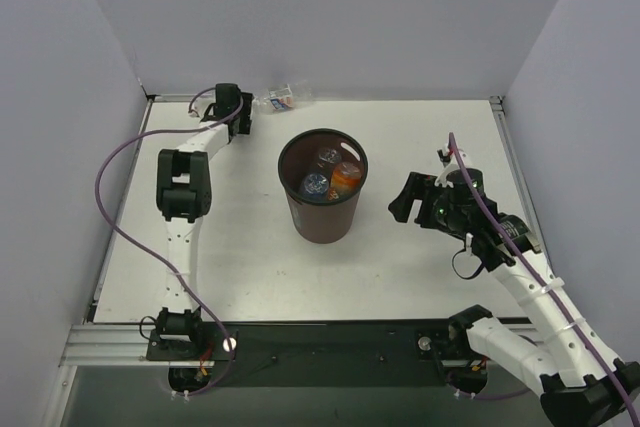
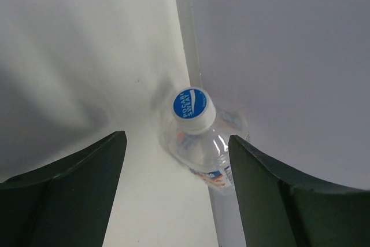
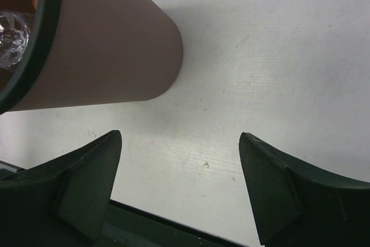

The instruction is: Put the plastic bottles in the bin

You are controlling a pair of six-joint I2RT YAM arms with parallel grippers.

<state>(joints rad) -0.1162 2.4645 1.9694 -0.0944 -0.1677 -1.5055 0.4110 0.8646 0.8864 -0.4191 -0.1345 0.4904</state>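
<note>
My left gripper should lift the clear bottle by its cap, because the clear bottle's cap [image 2: 193, 106] faces this gripper at the back wall. My right gripper should come to the bottle's base [image 1: 303, 93].
The dark brown bin [image 1: 322, 215] stands upright mid-table and holds an orange bottle [image 1: 346, 178], a blue-labelled bottle [image 1: 315, 185] and a clear one [image 1: 328, 157]. One clear bottle [image 1: 279, 100] with a blue-and-white cap lies against the back wall; in the left wrist view it [image 2: 202, 143] lies just ahead of the open jaws, cap toward the camera. My left gripper [image 1: 240, 119] [image 2: 178, 160] is open and empty right beside it. My right gripper [image 1: 403, 202] [image 3: 180, 160] is open and empty, right of the bin [image 3: 98, 56].
Grey walls enclose the table on three sides; the bottle lies in the crease along the back wall [image 2: 277, 56]. A black rail [image 1: 330, 339] runs along the near edge with both arm bases.
</note>
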